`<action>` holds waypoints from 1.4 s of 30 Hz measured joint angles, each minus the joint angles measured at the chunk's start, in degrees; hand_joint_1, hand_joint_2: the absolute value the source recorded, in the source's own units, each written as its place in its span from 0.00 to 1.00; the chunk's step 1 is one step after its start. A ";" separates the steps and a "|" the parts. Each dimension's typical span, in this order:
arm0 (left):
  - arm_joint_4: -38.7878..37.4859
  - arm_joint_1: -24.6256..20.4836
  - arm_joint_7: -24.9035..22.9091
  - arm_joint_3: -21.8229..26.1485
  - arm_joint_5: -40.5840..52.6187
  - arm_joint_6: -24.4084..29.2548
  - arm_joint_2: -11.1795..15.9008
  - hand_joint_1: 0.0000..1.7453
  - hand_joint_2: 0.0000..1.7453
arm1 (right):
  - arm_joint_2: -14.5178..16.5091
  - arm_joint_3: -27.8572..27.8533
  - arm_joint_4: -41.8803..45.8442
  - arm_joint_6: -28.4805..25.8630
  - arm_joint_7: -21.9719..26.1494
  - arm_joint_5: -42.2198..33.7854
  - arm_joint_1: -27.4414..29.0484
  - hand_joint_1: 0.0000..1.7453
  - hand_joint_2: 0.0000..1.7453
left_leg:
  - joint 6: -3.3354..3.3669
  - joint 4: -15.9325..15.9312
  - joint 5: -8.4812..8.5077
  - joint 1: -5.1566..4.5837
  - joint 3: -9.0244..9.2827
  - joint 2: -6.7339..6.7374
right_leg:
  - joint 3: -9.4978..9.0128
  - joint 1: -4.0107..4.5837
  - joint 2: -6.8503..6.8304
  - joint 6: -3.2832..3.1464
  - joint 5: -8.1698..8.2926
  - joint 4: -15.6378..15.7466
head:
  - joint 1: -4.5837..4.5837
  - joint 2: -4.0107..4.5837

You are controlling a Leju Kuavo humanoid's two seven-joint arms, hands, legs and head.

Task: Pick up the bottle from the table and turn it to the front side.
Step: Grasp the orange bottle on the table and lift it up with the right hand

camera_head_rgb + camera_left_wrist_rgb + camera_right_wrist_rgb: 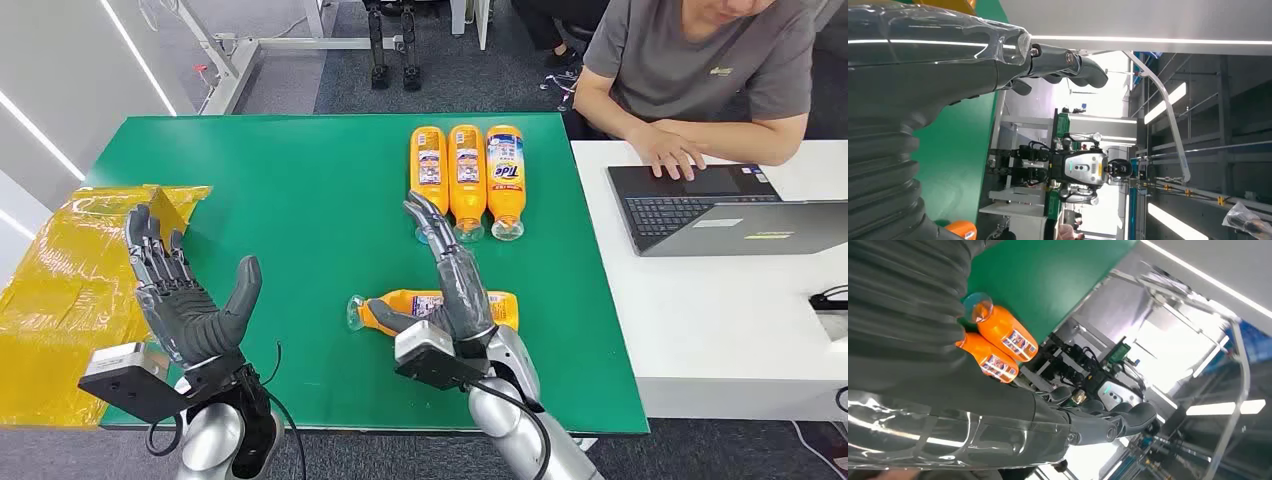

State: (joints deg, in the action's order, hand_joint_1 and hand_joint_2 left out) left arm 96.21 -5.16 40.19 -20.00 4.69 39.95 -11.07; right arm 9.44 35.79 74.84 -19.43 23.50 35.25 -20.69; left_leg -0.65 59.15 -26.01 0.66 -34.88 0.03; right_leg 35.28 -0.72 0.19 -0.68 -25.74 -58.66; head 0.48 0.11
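Observation:
My gripper will find the big Tide logo hidden underneath when I turn the orange bottle (507, 309), because the small-print label (427, 304) faces up on it.
An orange bottle (402, 305) lies on its side on the green table (300, 190), clear cap pointing left. My right hand (455, 278) stands over it with fingers straight and apart, thumb near the bottle's neck; it does not grip it. My left hand (180, 290) is raised at the table's near left, palm open, fingers spread, holding nothing. Three more orange bottles (467, 175) lie side by side at the table's far right, caps toward me; two of them (1000, 345) appear in the right wrist view beyond my right hand (998, 415).
A box covered in yellow tape sits at the table's left edge. A white desk (740, 310) on the right carries a laptop (720, 210), and a person's hand (672, 150) rests on it. Frames and another robot (1080, 167) stand beyond the table.

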 joint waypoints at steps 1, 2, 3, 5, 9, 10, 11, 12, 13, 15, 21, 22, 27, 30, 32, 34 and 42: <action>0.00 -0.08 0.00 0.00 -0.07 0.00 0.02 0.00 1.00 | -0.17 0.16 -0.29 0.72 -0.67 0.83 -0.56 0.00 1.00 | 0.00 0.00 0.00 0.00 0.00 0.00 | 0.00 0.00 0.00 0.00 0.01 0.00 | 0.01 0.00; 0.00 -0.15 0.00 -0.01 -0.12 0.00 0.04 0.00 1.00 | -0.39 0.38 -0.74 1.82 -1.58 1.89 -1.18 0.00 1.00 | 0.00 0.00 0.00 0.00 0.01 0.01 | 0.00 0.00 0.01 0.00 0.01 0.00 | 0.01 0.00; 0.00 -0.26 0.00 -0.04 -0.22 -0.01 0.07 0.00 1.00 | -0.79 0.78 -1.55 3.67 -3.09 3.84 -2.29 0.00 1.00 | 0.00 0.01 0.00 0.00 0.02 0.01 | -0.01 0.00 0.01 0.00 0.02 0.00 | 0.01 0.00; 0.00 -0.32 0.00 -0.23 -0.42 -0.02 0.18 0.00 1.00 | -1.68 1.64 -3.66 7.07 -5.68 7.59 -4.32 0.00 1.00 | 0.00 0.02 0.01 0.00 0.02 0.00 | -0.02 0.00 0.00 0.00 0.02 0.00 | 0.01 0.00; -0.01 -0.55 0.00 -1.11 -1.35 -0.03 0.51 0.00 1.00 | -3.31 3.41 -9.38 10.98 -8.11 12.35 -7.74 0.00 1.00 | 0.01 0.05 0.01 0.00 0.01 -0.01 | -0.02 0.00 -0.02 0.00 0.02 0.00 | -0.01 0.00; -0.03 -0.83 0.00 -1.32 -1.70 -0.05 0.57 0.00 1.00 | -3.70 3.87 -10.85 11.80 -8.58 13.06 -8.63 0.00 1.00 | 0.01 0.06 0.01 0.00 0.01 -0.01 | -0.02 0.00 -0.01 0.00 0.02 0.00 | 0.00 0.00; -0.08 -1.23 0.00 -1.48 -2.04 -0.10 0.60 0.00 1.00 | -4.06 4.30 -12.15 12.52 -9.01 13.62 -9.47 0.00 1.00 | 0.01 0.07 0.01 0.00 0.01 -0.01 | -0.02 0.00 -0.01 0.01 0.03 0.00 | 0.01 0.00; -0.16 -1.74 0.00 -1.61 -2.40 -0.19 0.63 0.00 1.00 | -4.39 4.74 -13.34 13.30 -9.42 14.11 -10.31 0.00 1.00 | 0.01 0.07 0.01 0.00 0.01 -0.01 | -0.02 0.00 -0.01 0.01 0.03 0.00 | 0.00 0.00; -0.32 -2.35 0.00 -1.74 -2.83 -0.33 0.66 0.00 1.00 | -4.72 5.26 -14.52 14.31 -9.85 14.59 -11.16 0.00 1.00 | 0.01 0.08 0.01 0.00 0.01 -0.01 | -0.02 0.00 -0.01 0.01 0.03 0.00 | 0.01 0.00; -0.95 -3.83 0.00 -2.02 -3.65 -0.64 0.75 0.00 1.00 | -5.35 6.28 -16.61 16.32 -10.37 15.14 -12.75 0.00 1.00 | 0.02 0.08 0.02 0.00 0.01 -0.01 | -0.02 0.00 -0.01 0.02 0.04 0.00 | 0.00 0.00; -3.57 -7.57 0.00 -2.57 -5.76 -1.70 0.88 0.00 1.00 | -6.85 8.99 -22.00 20.13 -10.58 15.70 -17.24 0.00 1.00 | 0.05 0.09 0.04 0.00 0.02 0.00 | -0.01 0.00 0.00 0.02 0.07 0.00 | 0.01 0.00; -4.11 -8.04 0.00 -2.58 -6.09 -2.03 0.89 0.00 1.00 | -7.11 9.49 -22.98 20.93 -10.48 15.61 -18.14 0.00 1.00 | 0.05 0.10 0.04 0.00 0.02 0.00 | -0.01 0.00 0.00 0.02 0.08 0.00 | 0.01 0.00; -6.38 -9.57 0.00 -2.58 -6.83 -3.42 0.89 0.00 1.00 | -8.60 11.77 -27.21 23.76 -9.92 14.71 -21.59 0.00 1.00 | 0.05 0.11 0.04 -0.01 0.01 0.00 | -0.02 0.00 0.00 0.02 0.08 0.00 | 0.01 0.00; -7.33 -10.24 0.00 -2.58 -7.23 -4.32 0.88 0.00 1.00 | -9.37 12.81 -29.16 24.54 -9.99 13.87 -22.75 0.00 1.00 | 0.05 0.11 0.04 -0.01 0.02 0.00 | -0.02 0.00 0.01 0.02 0.08 0.00 | 0.01 0.00; -7.86 -10.63 0.00 -2.58 -7.40 -4.96 0.86 0.00 1.00 | -9.70 13.46 -30.43 24.81 -10.29 13.47 -23.38 0.00 1.00 | 0.05 0.11 0.04 -0.01 0.03 0.00 | -0.02 -0.01 0.01 0.02 0.08 0.00 | 0.02 0.00; -8.26 -10.95 0.00 -2.58 -7.44 -5.42 0.84 0.00 1.00 | -10.01 14.08 -31.74 25.07 -10.53 13.25 -23.73 0.00 1.00 | 0.05 0.11 0.04 -0.01 0.02 -0.01 | -0.02 0.00 -0.01 0.03 0.08 0.00 | 0.01 0.00; -9.72 -11.79 0.00 -2.58 -7.87 -6.08 0.80 0.00 1.00 | -10.60 16.65 -37.52 27.38 -10.91 12.73 -24.68 0.00 1.00 | 0.07 0.12 0.05 -0.01 0.02 0.02 | -0.02 -0.01 0.03 0.06 0.13 0.00 | 0.01 0.00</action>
State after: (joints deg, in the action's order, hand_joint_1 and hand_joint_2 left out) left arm 86.49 -16.95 40.19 -22.58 -3.18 33.88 -10.27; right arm -1.16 52.45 37.32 7.96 12.59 47.98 -45.37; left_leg -0.58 59.27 -25.96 0.65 -34.86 0.05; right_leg 35.27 -0.73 0.23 -0.62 -25.61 -58.66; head 0.49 0.11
